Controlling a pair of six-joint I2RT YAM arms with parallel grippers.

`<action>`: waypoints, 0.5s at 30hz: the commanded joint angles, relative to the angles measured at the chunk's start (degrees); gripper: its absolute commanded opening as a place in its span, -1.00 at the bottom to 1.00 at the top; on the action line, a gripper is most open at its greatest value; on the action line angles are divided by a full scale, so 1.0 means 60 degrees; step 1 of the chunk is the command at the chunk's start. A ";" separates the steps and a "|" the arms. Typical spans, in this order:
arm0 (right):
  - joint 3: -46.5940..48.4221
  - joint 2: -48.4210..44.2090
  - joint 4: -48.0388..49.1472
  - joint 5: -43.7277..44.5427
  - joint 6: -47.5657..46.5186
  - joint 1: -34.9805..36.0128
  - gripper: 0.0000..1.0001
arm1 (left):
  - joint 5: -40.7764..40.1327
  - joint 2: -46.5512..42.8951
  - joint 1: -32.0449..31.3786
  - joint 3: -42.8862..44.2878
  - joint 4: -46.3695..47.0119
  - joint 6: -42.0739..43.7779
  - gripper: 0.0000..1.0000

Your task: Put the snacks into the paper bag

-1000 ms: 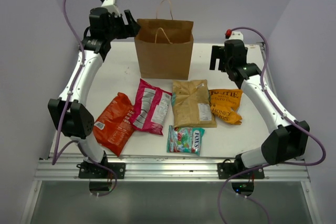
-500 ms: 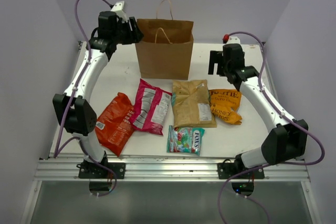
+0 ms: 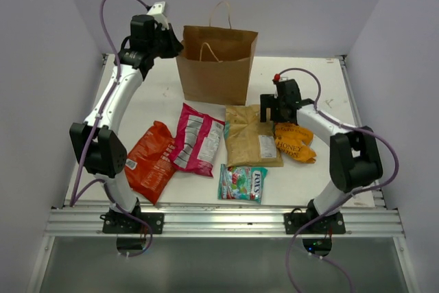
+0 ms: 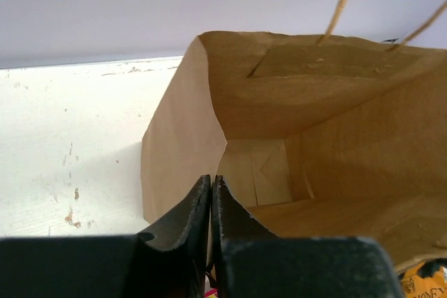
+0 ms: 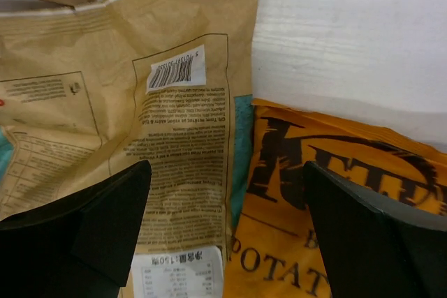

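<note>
I should pinch the tan pouch's side edge point(image 5: 241, 144) with my right gripper and raise it above the bag's opening while my left gripper holds the paper bag's rim point(image 3: 184, 40).
The brown paper bag point(image 3: 216, 66) stands upright at the back middle, and its open mouth point(image 4: 335, 123) fills the left wrist view. My left gripper point(image 3: 177, 44) point(image 4: 211, 181) is shut on the bag's left rim edge. In front of the bag lie the snacks: the red-orange bag point(image 3: 147, 162), the magenta bag point(image 3: 197, 141), the tan pouch point(image 3: 250, 135) point(image 5: 140, 102), the orange-yellow bag point(image 3: 296, 141) point(image 5: 293, 144) and the teal packet point(image 3: 243, 184). My right gripper point(image 3: 271, 110) point(image 5: 227, 165) hangs open low over the seam between tan pouch and orange-yellow bag, with nothing between its fingers.
The white table point(image 3: 158, 94) ends in a metal rail point(image 3: 219, 221) at the near edge. Purple walls close in on both sides and behind the bag. Both arm bases stand on the rail.
My left gripper has closed onto the bag's left rim, and the bag's mouth has shifted a little. My right arm has swung down and left over the tan pouch and orange-yellow bag.
</note>
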 commanded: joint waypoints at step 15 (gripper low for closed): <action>-0.0394 0.1568 0.2725 -0.2088 0.0117 -0.0126 0.53 | -0.0182 0.0046 -0.0060 0.0710 -0.0615 0.0252 -0.97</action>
